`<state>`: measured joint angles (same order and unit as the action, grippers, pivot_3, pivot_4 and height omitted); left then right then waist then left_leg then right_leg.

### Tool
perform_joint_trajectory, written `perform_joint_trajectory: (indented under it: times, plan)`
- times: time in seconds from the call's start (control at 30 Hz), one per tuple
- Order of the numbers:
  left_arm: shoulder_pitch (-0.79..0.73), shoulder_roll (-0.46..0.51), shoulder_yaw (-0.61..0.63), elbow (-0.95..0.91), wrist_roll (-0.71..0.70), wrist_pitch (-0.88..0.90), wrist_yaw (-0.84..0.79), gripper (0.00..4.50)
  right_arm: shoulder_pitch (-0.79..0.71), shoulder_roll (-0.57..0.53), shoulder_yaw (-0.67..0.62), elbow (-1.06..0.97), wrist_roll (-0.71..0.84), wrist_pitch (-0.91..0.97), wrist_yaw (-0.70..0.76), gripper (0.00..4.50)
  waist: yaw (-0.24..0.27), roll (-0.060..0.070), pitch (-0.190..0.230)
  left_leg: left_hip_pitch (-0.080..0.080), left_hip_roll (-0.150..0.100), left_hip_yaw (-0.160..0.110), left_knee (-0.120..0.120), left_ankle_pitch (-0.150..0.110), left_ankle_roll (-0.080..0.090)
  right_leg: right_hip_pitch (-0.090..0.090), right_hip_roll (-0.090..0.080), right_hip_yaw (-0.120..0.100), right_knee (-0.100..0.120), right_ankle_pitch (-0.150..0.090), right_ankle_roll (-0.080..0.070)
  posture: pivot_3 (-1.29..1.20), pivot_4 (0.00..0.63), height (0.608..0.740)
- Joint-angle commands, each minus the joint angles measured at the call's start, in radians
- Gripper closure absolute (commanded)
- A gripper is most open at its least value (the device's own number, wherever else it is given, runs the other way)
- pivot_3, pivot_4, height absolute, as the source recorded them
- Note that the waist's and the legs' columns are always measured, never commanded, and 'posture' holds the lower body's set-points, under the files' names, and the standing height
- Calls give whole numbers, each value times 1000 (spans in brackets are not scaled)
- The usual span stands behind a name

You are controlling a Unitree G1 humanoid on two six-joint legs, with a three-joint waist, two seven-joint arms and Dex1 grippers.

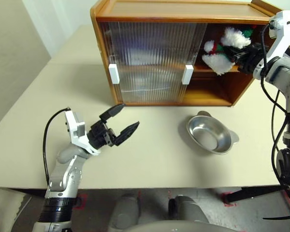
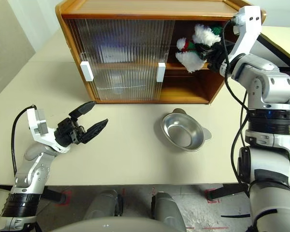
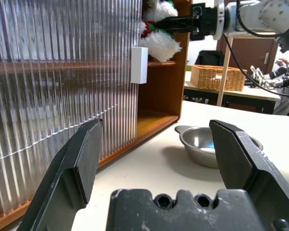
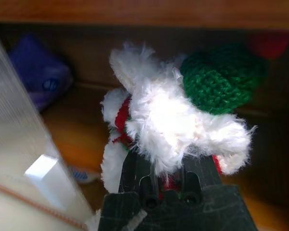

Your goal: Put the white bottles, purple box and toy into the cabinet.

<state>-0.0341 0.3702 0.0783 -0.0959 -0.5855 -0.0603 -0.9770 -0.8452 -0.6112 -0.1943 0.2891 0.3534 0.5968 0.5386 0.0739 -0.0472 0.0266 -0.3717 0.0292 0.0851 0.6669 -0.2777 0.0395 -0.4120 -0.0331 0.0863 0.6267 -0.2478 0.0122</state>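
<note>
The toy (image 1: 219, 62) hangs over the cabinet's inner shelf (image 1: 199, 68), clear of the sliding door, so the robot's right gripper keeps moving inward until the toy is all the way inside.
The toy (image 1: 223, 47), a fluffy white bear in red and green, hangs in the open right side of the wooden cabinet (image 1: 150, 14), just above the inner shelf. My right gripper (image 1: 238, 57) is shut on it, reaching in level from the right. Deeper inside on the shelf lies the purple box (image 4: 38, 72). A white thing with blue print (image 4: 82, 174) shows lower in the cabinet; I cannot tell whether it is one of the white bottles. My left gripper (image 1: 128, 117) hovers open over the table in front of the cabinet's left half, holding nothing.
A shiny steel bowl (image 1: 210, 135) sits on the table in front of the cabinet's open side. Both ribbed sliding doors (image 1: 150, 63) cover the left and middle, with white handles (image 1: 113, 73) on them. The table's front edge runs close below my left arm.
</note>
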Motion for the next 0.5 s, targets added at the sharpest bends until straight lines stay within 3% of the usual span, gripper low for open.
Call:
perform_joint_trajectory:
  times: [0.03, 0.5]
  plan:
    - [-11, 4, 1, 17, 15, 7, 3, 0, -39, 20, 23, 108, -58, -129, -5, 4106, 0, 0, 0, 0, 0, 0, 0, 0, 0, 0, 0, 0, 0, 0, 0, 202, 0, 740]
    - [-2, -7, -10, 0, 26, 4, 20, 0, -166, 79, 34, 475, -197, -453, -100, 4106, 0, 2, 0, 0, 0, 0, -1, 0, 0, 0, -1, 0, 1, 0, -1, 217, 0, 740]
